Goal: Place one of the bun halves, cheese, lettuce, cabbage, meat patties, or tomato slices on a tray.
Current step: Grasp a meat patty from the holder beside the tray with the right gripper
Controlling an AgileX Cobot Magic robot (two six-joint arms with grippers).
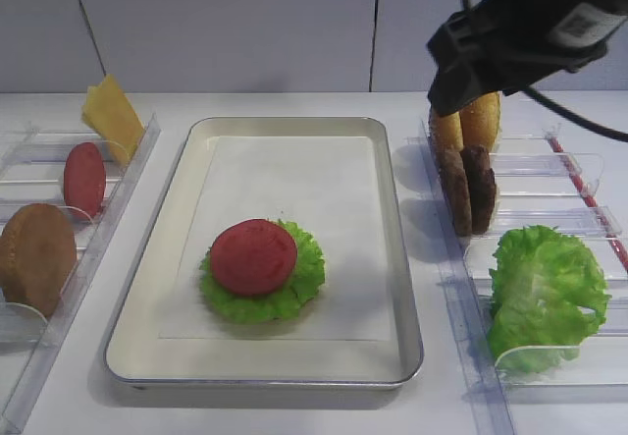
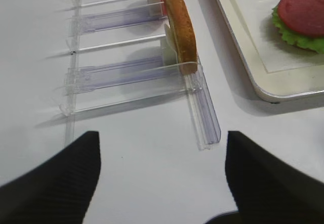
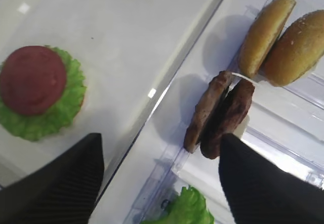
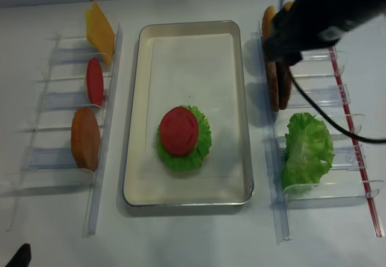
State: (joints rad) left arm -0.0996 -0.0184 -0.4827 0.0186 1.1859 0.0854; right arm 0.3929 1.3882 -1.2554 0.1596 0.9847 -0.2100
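There is a gap (image 1: 422, 204) between the tray and the upright meat patty (image 1: 454, 193) nearest it, so the robot's right gripper keeps going down until its fingers straddle that meat patty.
On the cream tray (image 1: 404, 288) a tomato slice (image 1: 253, 255) lies on lettuce (image 1: 306, 276). Two meat patties (image 1: 468, 190) stand on edge in the right rack, with two bun halves (image 1: 465, 124) behind them and more lettuce (image 1: 545, 293) in front. My right gripper (image 3: 161, 148) hovers open and empty above that rack, the patties (image 3: 223, 115) just ahead of its right finger. The left rack holds cheese (image 1: 111, 114), a tomato slice (image 1: 84, 178) and a breaded patty (image 1: 36, 256). My left gripper (image 2: 162, 143) is open over bare table near that rack's front end. Cabbage is out of view.
Clear plastic racks flank the tray, the left one (image 2: 205, 123) and the right one (image 1: 574, 165). A black cable (image 4: 329, 119) hangs from the right arm across the right rack. White paper liner (image 1: 294, 180) covers the tray floor.
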